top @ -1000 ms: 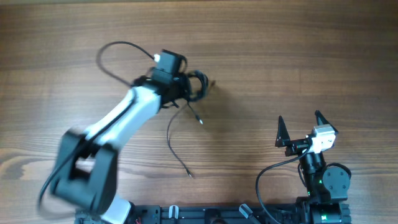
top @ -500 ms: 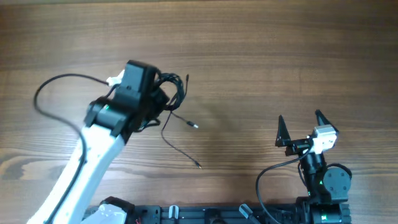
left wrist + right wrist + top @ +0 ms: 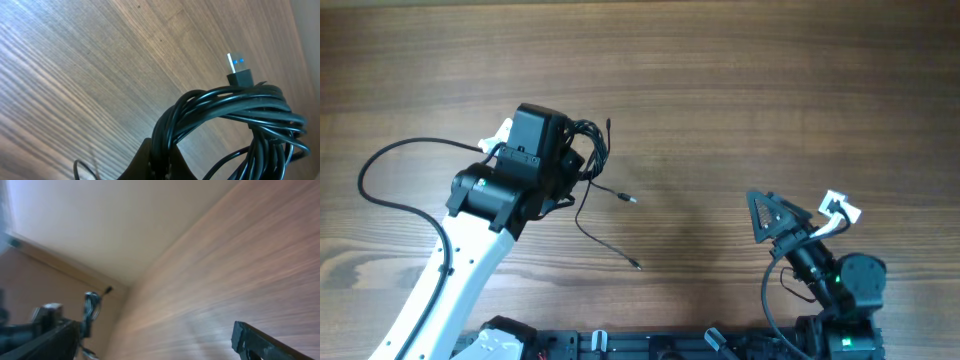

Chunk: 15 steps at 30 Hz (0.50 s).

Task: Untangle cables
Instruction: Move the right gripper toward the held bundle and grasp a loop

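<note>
The coiled bundle (image 3: 586,130) hangs wound up from the robot's left gripper only, so the robot's right gripper should move over and grab the bundle's free side (image 3: 602,157) to pull the strands of cable apart.
The cables (image 3: 592,150) form a coiled bundle of thin black wires, lifted at centre left in the overhead view. My left gripper (image 3: 576,162) is shut on the bundle. Two loose strands trail down onto the wood, one ending in a small silvery plug (image 3: 631,201), the other in a tip (image 3: 638,265). In the left wrist view the coil (image 3: 235,107) fills the lower right, a blue-tipped plug (image 3: 238,66) sticks up, and my left gripper (image 3: 162,161) pinches the strands. My right gripper (image 3: 767,216) stands open and empty at the lower right, far from the cables; its jaws (image 3: 155,342) frame bare wood.
The thicker black arm cable (image 3: 380,180) loops out over the table at the left. The arms' base rail (image 3: 650,345) runs along the front edge. In the right wrist view the left arm and bundle (image 3: 91,309) show far off, below a pale wall (image 3: 100,220).
My left arm has swung left and toward the front, carrying the bundle and dragging the loose strands with it. My right gripper has tilted and turned to the left, still open.
</note>
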### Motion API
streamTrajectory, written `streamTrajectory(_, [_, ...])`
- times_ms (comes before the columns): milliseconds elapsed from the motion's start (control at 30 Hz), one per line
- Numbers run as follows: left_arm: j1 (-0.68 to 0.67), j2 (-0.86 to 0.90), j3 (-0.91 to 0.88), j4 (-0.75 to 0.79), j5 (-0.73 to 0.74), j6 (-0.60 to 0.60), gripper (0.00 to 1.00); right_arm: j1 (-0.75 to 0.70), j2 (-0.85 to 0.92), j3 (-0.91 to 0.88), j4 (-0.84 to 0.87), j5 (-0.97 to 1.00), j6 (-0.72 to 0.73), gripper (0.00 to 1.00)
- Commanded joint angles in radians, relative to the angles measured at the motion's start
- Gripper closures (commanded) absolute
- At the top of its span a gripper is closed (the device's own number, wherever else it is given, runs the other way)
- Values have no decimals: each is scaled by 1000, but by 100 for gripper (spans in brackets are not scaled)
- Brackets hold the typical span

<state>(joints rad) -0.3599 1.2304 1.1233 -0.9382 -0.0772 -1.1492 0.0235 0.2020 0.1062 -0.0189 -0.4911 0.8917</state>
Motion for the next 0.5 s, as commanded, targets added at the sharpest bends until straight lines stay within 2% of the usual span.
streamTrajectory(0, [2,18,2,18,5,-124,96,3,221,237,-90,8,-289,0])
streamTrajectory(67, [2,27,2,16,5,-249,96,3,385,364,-137,-113,-316,1])
streamTrajectory(133, [2,31,2,16,6,-313,96,3,527,433,-89,-307,-309,16])
streamTrajectory(167, [-3,31,2,16,22,-358,96,3,593,448,-41,-399,-275,19])
streamTrajectory(233, [-24,32,2,20,42,-410,96,16,702,449,55,-508,-195,13])
streamTrajectory(300, [-59,32,2,31,35,-411,96,63,811,449,163,-561,-137,8])
streamTrajectory(367, [-85,32,2,33,34,-411,96,137,895,449,311,-574,-68,2])
streamTrajectory(467, [-117,32,2,32,34,-411,96,270,989,449,484,-521,-34,1])
